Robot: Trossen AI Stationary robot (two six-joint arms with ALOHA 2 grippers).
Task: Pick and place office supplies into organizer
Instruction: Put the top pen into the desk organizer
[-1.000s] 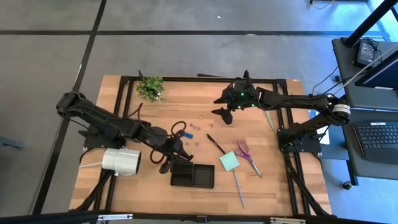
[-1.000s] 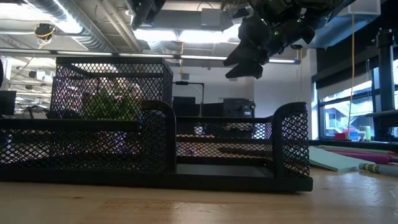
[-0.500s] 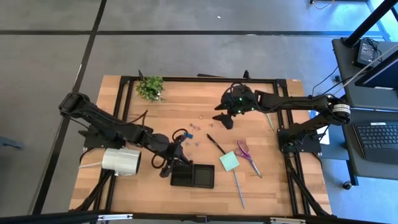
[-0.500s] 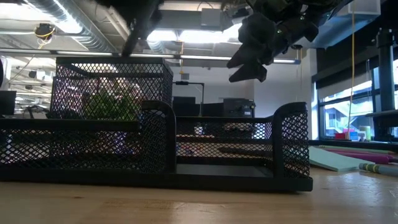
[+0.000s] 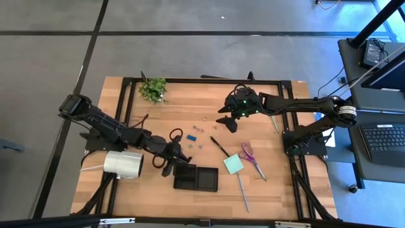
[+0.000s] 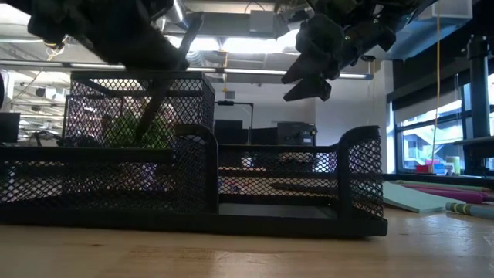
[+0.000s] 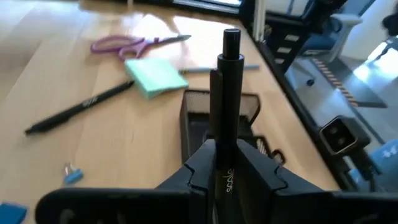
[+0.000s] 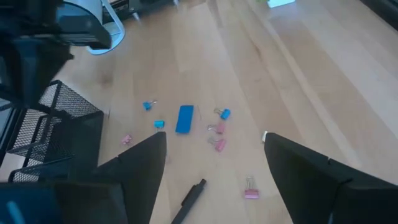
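Note:
The pen's lower end [image 6: 142,133] slopes down inside the organizer's tall compartment [image 6: 150,158], so my left gripper continues lowering the pen until the mesh sides surround it, then releases it.
My left gripper [image 5: 175,152] is shut on a thin black pen [image 7: 225,93] and hangs just beyond the far left end of the organizer [image 5: 196,178], a low black mesh tray. In the low view the pen [image 6: 158,100] slants down at the organizer's tall compartment [image 6: 139,139]; whether its lower end is inside, I cannot tell. My right gripper [image 5: 228,120] hovers open over the small blue and pink clips [image 8: 185,118]. A second black pen [image 5: 219,146], the green sticky-note pad [image 5: 233,164], the purple scissors [image 5: 251,157] and a grey stick [image 5: 243,192] lie flat on the table. My left gripper pinches the pen's barrel [image 7: 222,163] between its two fingers. The pen runs lengthwise between them and sticks out well past their tips, with its free end [image 7: 231,36] over the organizer [image 7: 199,118]. It is lifted clear of the table and slants downward.
A big white roll [image 5: 123,163] lies close to the left arm, near the table's left edge. A small green plant [image 5: 153,88] stands at the far left corner. Another thin stick [image 5: 273,120] lies under the right arm. Bare wood shows between the clips and the plant.
My left gripper has come down toward the organizer with the pen: in the low view the pen went from out of sight above, to the top edge, to slanting down across the tall compartment. My right gripper shifted slightly toward the near left and stayed open.

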